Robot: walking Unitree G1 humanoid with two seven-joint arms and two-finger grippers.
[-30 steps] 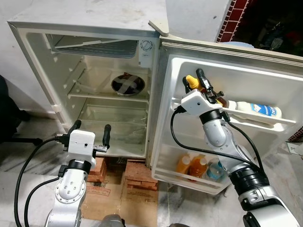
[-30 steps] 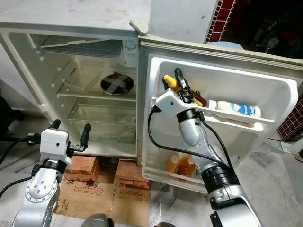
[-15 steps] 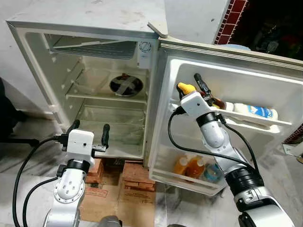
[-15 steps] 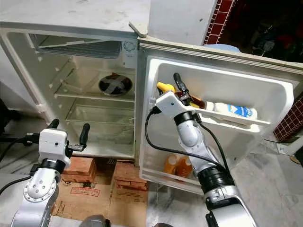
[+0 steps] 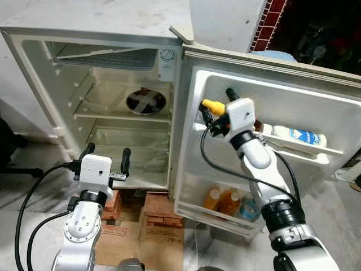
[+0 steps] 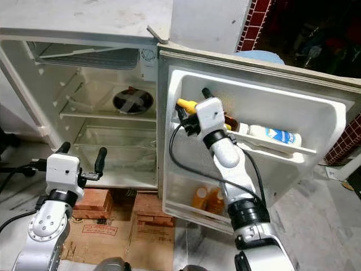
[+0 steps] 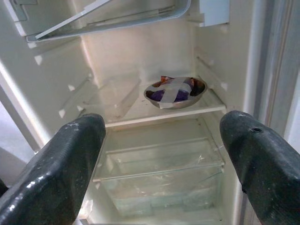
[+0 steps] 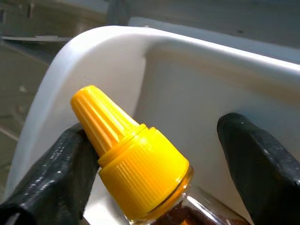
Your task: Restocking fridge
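Note:
My gripper will push the bottle, which will tip down and lie flat, because the yellow cap sticks up at a slant above the shelf.
A bottle with a yellow cap and dark contents lies on its side at the left end of the fridge door's upper shelf. My right gripper is open around that cap. In the right wrist view one finger rests against the cap while the other finger stands clear of it. My left gripper hangs open and empty, low in front of the open fridge. Its wrist view looks into the compartment at a taped steel bowl.
A white bottle lies on the same door shelf to the right. Orange drink bottles stand in the lower door shelf. The steel bowl sits on the middle fridge shelf. Bricks and cardboard lie under the fridge.
My right wrist has rolled around the bottle, so the gripper's white body now sits to the right of the yellow cap. The view has shifted a little. The left arm has not moved.

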